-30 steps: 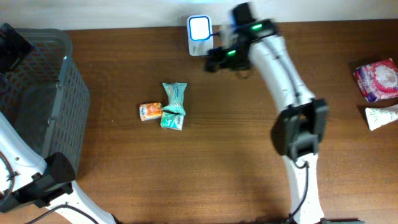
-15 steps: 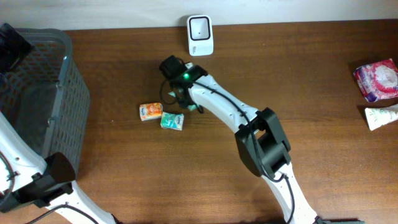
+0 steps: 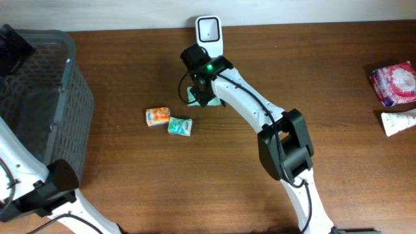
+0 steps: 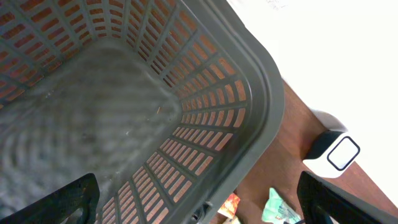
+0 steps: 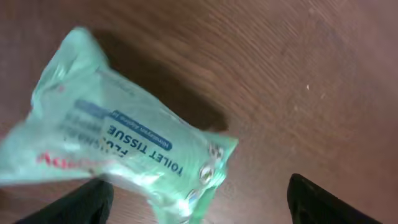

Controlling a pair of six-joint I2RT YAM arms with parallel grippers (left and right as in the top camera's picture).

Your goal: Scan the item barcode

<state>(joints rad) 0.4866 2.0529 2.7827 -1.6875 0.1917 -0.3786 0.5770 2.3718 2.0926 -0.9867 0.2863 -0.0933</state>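
Note:
The green pack lies near the scanner, its lettered side (image 5: 140, 137) up, so next my right gripper moves it to the clear space (image 3: 278, 86) alongside and turns it first.
The item is a green toilet-tissue pack (image 5: 118, 140), lying on the brown table just in front of the white barcode scanner (image 3: 209, 36). From overhead only an edge of the green pack (image 3: 193, 96) shows under my right gripper (image 3: 201, 88). In the right wrist view my right gripper (image 5: 199, 202) is open. Its dark fingers (image 5: 326, 202) stand wide apart, and the pack's crimped end lies loose between them. My left gripper (image 4: 199, 199) hangs open over the grey basket (image 4: 261, 93) with nothing in it.
An orange packet (image 3: 157, 116) and a teal packet (image 3: 180, 125) lie left of centre. The grey basket (image 3: 65, 97) fills the left edge. A pink pack (image 3: 394, 83) and a white tube (image 3: 398, 121) sit at the far right.
My right arm swung from the scanner down to the packets, closed on the green pack and moved it right and up toward the scanner. Its jaws have since widened again. The left arm stayed still.

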